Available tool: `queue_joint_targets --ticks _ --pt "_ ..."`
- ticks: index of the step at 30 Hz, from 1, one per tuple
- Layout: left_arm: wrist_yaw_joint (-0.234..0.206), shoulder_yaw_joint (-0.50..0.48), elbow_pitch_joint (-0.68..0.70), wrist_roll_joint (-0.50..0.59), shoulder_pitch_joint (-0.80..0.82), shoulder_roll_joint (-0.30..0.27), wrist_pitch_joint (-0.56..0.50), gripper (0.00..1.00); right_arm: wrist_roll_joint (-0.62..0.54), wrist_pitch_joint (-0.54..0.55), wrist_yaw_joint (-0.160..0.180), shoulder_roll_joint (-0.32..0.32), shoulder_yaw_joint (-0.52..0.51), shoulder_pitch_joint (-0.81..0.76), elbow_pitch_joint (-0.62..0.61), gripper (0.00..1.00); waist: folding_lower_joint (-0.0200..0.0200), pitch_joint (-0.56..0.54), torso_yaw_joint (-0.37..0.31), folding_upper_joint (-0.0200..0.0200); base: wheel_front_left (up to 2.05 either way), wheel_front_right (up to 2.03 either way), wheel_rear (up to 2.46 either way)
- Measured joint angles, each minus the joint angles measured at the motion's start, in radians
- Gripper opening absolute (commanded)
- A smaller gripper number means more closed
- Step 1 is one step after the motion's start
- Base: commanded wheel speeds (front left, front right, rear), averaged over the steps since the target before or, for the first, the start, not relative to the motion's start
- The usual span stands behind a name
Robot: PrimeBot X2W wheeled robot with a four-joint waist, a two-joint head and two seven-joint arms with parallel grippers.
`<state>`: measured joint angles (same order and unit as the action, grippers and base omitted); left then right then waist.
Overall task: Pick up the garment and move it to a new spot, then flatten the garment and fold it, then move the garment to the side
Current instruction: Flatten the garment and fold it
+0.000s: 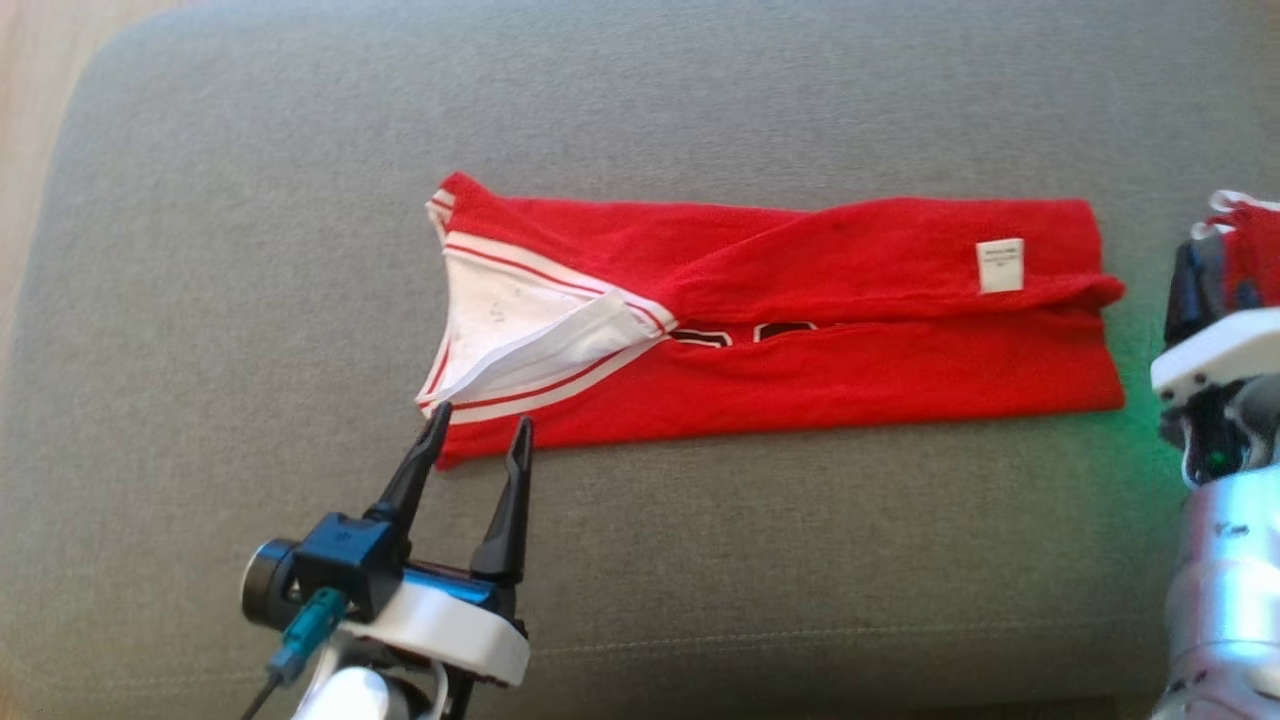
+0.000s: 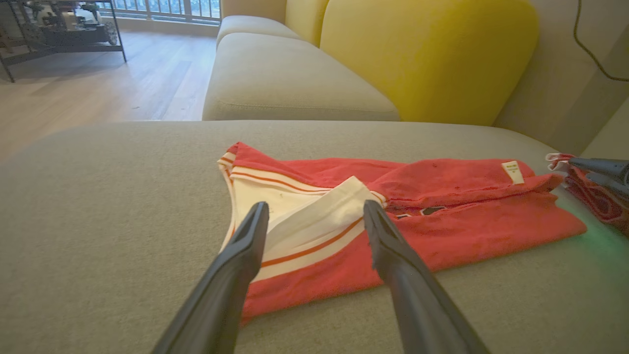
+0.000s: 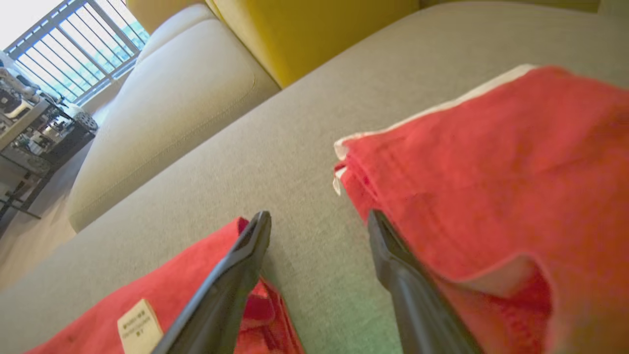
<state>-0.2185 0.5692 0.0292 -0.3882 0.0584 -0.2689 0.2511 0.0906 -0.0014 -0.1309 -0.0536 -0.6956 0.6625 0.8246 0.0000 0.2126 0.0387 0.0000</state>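
Observation:
The red garment (image 1: 780,378) will bend halfway along its length and its white trim will stay flat when the robot lifts the labelled end, because limp flaps meet (image 1: 870,322) along the strip.
The red garment (image 1: 800,400) lies folded lengthwise into a long strip on the grey cushion (image 1: 250,250). Its white, red-striped trim is at the left end and a white label (image 1: 1001,265) near the right end. My left gripper (image 1: 481,418) stands open at the strip's near-left corner, and in the left wrist view its fingertips (image 2: 258,216) frame the white trim of the garment (image 2: 442,231). My right gripper (image 3: 319,216) is open over bare cushion, just past the labelled end of the garment (image 3: 172,280). It also shows at the right edge of the head view (image 1: 1205,265).
A second red cloth with white edging (image 3: 491,172) lies just right of my right gripper, also seen at the cushion's right edge (image 1: 1250,235). A yellow backrest (image 2: 427,54) and beige seat cushions (image 2: 290,78) stand beyond. Wooden floor (image 2: 98,83) lies to the left.

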Motion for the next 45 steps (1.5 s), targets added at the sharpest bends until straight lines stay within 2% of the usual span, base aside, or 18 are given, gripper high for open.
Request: queue_joint_targets --ticks 5,9,13,18,23,24,25,26,27,33,38,44,45 --pt "0.017 0.011 -0.007 0.015 0.002 0.013 0.000 1.00 0.002 0.011 0.000 0.000 0.023 0.026 -0.003 1.00 -0.0001 -0.015 -0.012 0.0000 0.00 0.00 0.00" --pt "0.026 0.023 -0.020 0.016 0.004 0.018 0.000 1.00 0.020 0.023 0.000 0.001 0.058 0.030 0.100 1.00 0.0000 -0.022 -0.001 0.0000 0.00 0.00 0.00" --pt "0.026 0.018 -0.024 0.016 0.004 0.017 0.000 1.00 -0.012 0.025 0.000 0.002 0.061 0.021 0.186 1.00 0.0000 -0.015 0.011 0.0000 0.00 0.00 0.00" --pt "0.031 0.012 -0.025 0.016 0.004 0.020 0.000 1.00 -0.056 0.016 0.000 -0.004 0.054 0.022 0.232 0.98 -0.0001 -0.012 0.017 0.0000 0.00 0.00 0.00" --pt "0.034 0.007 -0.024 0.016 0.004 0.034 0.000 1.00 -0.082 0.019 -0.001 -0.012 0.011 0.027 0.263 0.71 -0.0001 -0.010 0.024 0.0000 0.00 0.00 0.00" --pt "0.035 0.004 -0.023 0.016 0.004 0.037 0.000 1.00 -0.082 0.022 -0.001 -0.015 0.007 0.030 0.272 0.61 -0.0001 -0.009 0.026 0.0000 0.00 0.00 0.00" --pt "0.035 0.000 -0.023 0.016 0.004 0.039 0.000 1.00 -0.082 0.027 -0.001 -0.018 0.002 0.033 0.278 0.41 -0.0001 -0.007 0.027 0.0000 0.00 0.00 0.00" --pt "0.037 -0.003 -0.023 0.016 0.004 0.042 0.000 1.00 -0.082 0.029 -0.001 -0.019 -0.001 0.036 0.284 0.07 -0.0001 -0.005 0.028 0.0000 0.00 0.00 0.00" --pt "0.040 -0.006 -0.023 0.016 0.004 0.044 0.000 1.00 -0.082 0.029 -0.002 -0.020 -0.004 0.042 0.291 0.00 -0.0001 -0.003 0.028 0.0000 0.00 0.00 0.00" --pt "0.044 -0.024 -0.024 0.016 0.004 0.051 0.000 1.00 -0.086 0.007 -0.006 -0.016 -0.002 0.051 0.303 0.00 0.0000 -0.002 0.021 0.0000 0.00 0.00 0.00" --pt "0.044 -0.041 -0.023 0.018 0.002 0.052 0.000 1.00 -0.092 0.016 -0.006 -0.001 0.033 0.050 0.262 0.00 0.0001 -0.013 -0.006 0.0000 0.00 0.00 0.00" --pt "0.052 -0.049 -0.023 0.025 -0.009 0.053 0.000 1.00 -0.081 0.077 -0.001 -0.007 0.093 0.050 0.113 0.00 0.0001 -0.033 -0.050 0.0000 0.00 0.00 0.00" --pt "0.052 -0.051 -0.023 0.025 -0.013 0.053 0.000 1.00 -0.072 0.110 0.000 -0.017 0.109 0.050 0.045 0.00 0.0001 -0.039 -0.062 0.0000 0.00 0.00 0.00"
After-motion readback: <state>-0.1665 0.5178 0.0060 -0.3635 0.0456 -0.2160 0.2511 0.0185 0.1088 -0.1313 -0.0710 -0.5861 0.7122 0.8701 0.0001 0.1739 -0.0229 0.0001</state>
